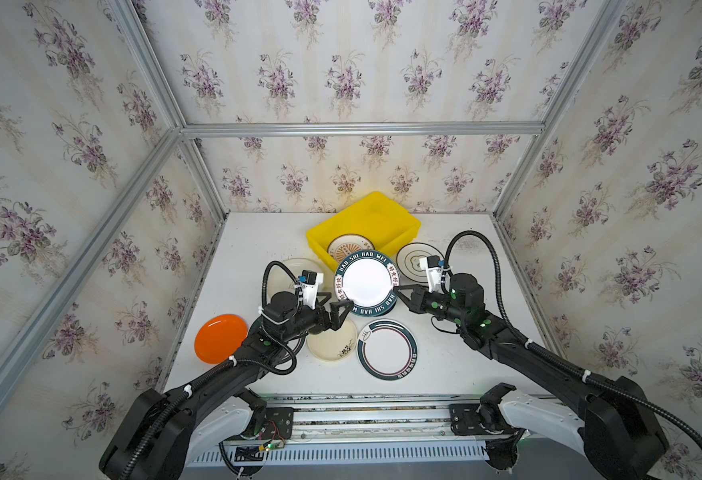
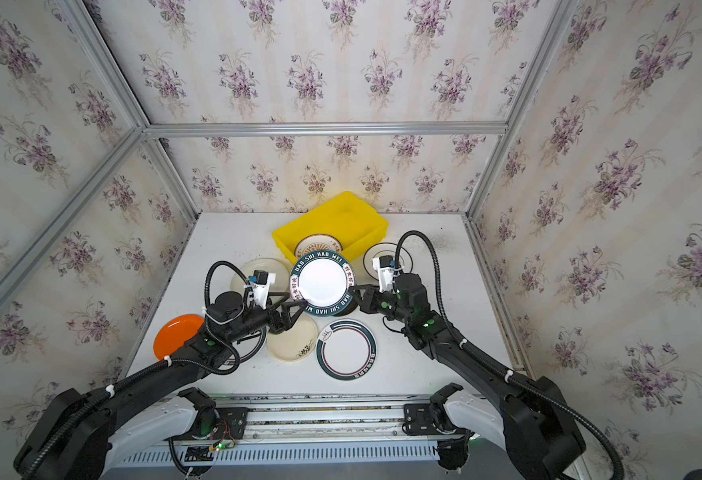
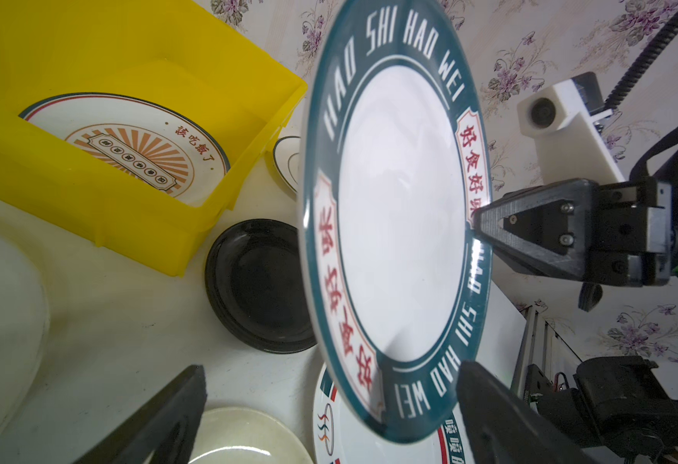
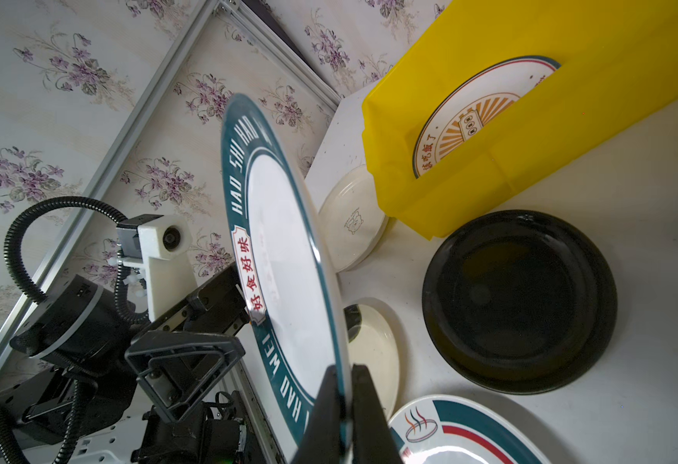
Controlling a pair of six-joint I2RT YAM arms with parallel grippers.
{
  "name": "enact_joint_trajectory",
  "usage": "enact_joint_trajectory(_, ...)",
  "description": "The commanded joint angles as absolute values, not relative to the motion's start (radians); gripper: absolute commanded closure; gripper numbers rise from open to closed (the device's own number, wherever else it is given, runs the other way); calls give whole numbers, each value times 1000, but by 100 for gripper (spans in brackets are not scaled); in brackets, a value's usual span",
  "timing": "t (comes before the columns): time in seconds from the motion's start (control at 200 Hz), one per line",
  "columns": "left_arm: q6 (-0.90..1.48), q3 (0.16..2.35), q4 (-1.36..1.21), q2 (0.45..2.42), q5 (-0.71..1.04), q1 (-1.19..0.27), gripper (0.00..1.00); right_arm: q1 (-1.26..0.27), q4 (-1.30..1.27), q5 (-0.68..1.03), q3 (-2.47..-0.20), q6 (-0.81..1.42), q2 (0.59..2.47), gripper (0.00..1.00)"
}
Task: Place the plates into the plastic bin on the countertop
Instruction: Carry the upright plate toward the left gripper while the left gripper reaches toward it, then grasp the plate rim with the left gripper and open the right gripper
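Note:
The sunburst plate [image 1: 349,244] is at the end of the bin closer to my left gripper. My left gripper should therefore first take the lettered plate's rim [image 1: 347,299] from my right gripper.
A white plate with a dark green lettered rim [image 1: 366,282] [image 2: 322,282] hangs tilted above the countertop [image 1: 249,245]. My right gripper [image 1: 397,291] [image 4: 347,385] is shut on its right rim. My left gripper [image 1: 343,309] [image 3: 333,385] stands open at the plate's near-left edge, and that rim [image 3: 401,418] shows between its fingers without being pinched. The yellow plastic bin [image 1: 320,245] [image 3: 136,209] sits behind, holding a plate with an orange sunburst [image 1: 347,247] [image 4: 470,116]. Under the held plate lies a black plate [image 3: 257,285] [image 4: 518,301].
On the countertop lie an orange plate [image 1: 220,338], a cream plate [image 1: 332,347], a green-rimmed plate [image 1: 386,349], a thin-ringed white plate [image 1: 413,259] and a cream plate [image 1: 295,266] behind my left wrist. Another plate [image 1: 297,353] is mostly hidden under my left arm. Aluminium framing and papered walls enclose the area.

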State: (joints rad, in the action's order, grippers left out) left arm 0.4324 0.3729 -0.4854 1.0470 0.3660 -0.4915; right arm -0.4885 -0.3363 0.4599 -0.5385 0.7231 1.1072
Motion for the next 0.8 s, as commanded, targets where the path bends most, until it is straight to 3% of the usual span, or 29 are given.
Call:
enact_joint_trajectory(0.0,433,371,-532,1045,389,-491,1,-501,-529,489,-528,762,1138,100)
enact_joint_trajectory(0.15,434,371,-543,1052,407,-491,12,-520,-579,489,-520,772,1174,100)
enact_joint_trajectory(0.31,443,378,-554,1070,429,-491,43,-523,-556,477,-529,758,1177,100)
enact_joint_trajectory(0.705,463,411,-555,1140,478,-491,88,-523,-509,461,-535,738,1164,100)
enact_joint_trajectory(0.795,463,411,-555,1137,471,-491,93,-522,-496,453,-535,730,1156,81)
